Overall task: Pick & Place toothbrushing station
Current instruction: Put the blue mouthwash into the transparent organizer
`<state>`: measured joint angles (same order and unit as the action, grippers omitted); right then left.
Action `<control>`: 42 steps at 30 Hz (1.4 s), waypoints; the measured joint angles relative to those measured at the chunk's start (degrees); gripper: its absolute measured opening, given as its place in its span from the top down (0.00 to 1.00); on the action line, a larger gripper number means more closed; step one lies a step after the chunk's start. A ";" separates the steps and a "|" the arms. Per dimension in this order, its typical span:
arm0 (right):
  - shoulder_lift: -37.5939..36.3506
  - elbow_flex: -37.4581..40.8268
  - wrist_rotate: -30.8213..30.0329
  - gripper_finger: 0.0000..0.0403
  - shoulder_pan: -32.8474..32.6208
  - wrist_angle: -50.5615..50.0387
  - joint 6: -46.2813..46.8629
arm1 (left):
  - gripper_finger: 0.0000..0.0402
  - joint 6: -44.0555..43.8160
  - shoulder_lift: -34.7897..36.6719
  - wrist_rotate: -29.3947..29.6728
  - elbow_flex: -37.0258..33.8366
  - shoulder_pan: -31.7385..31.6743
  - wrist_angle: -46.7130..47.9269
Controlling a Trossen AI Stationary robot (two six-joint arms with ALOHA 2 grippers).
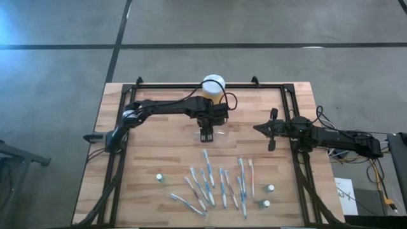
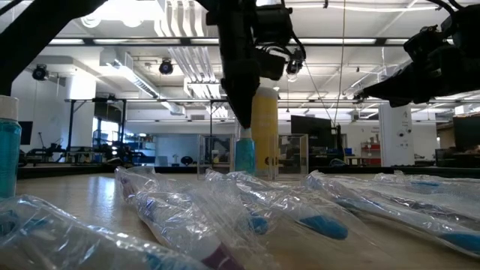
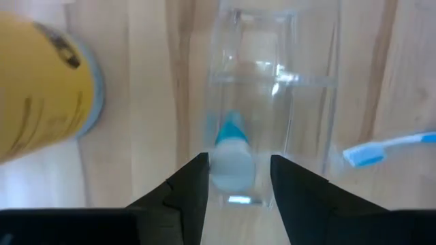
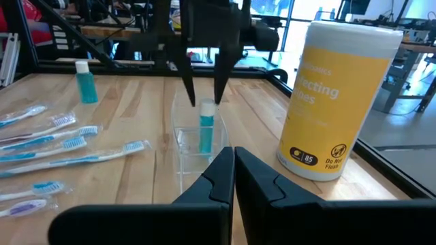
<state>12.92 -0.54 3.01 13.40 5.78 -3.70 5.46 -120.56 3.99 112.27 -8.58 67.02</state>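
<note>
My left gripper keeps going up until its fingers clear the white cap point(image 4: 207, 107), because the little bottle point(image 4: 206, 133) stands upright in the clear plastic holder between the open fingers.
The clear plastic holder point(image 1: 218, 137) stands on the table in front of the yellow jar point(image 1: 213, 86). A tiny blue bottle with a white cap point(image 4: 206, 128) stands upright inside the holder point(image 4: 182, 146). My left gripper point(image 1: 205, 134) hangs over it, pointing down and open. Its fingers stand on either side of the cap point(image 3: 231, 169) without plainly touching it. Several blue-and-white toothbrushes point(image 1: 216, 184) lie on the near half of the table. My right gripper point(image 1: 257, 128) is shut and empty, to the right of the holder.
Three more white-capped little bottles stand on the table: one near left point(image 1: 159, 178) and two near right point(image 1: 270, 188), point(image 1: 265, 203). The yellow jar with a white lid point(image 4: 337, 95) stands just behind the holder. A black frame point(image 1: 191, 84) runs along the table's far edge and sides.
</note>
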 joint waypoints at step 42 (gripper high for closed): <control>-0.01 0.00 1.83 0.98 -0.02 0.50 1.60 | 0.99 7.99 88.04 -17.42 -83.68 4.48 -61.00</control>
<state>12.91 -0.54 4.85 13.39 6.28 -2.11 13.46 -32.52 -13.43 28.59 -4.10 6.02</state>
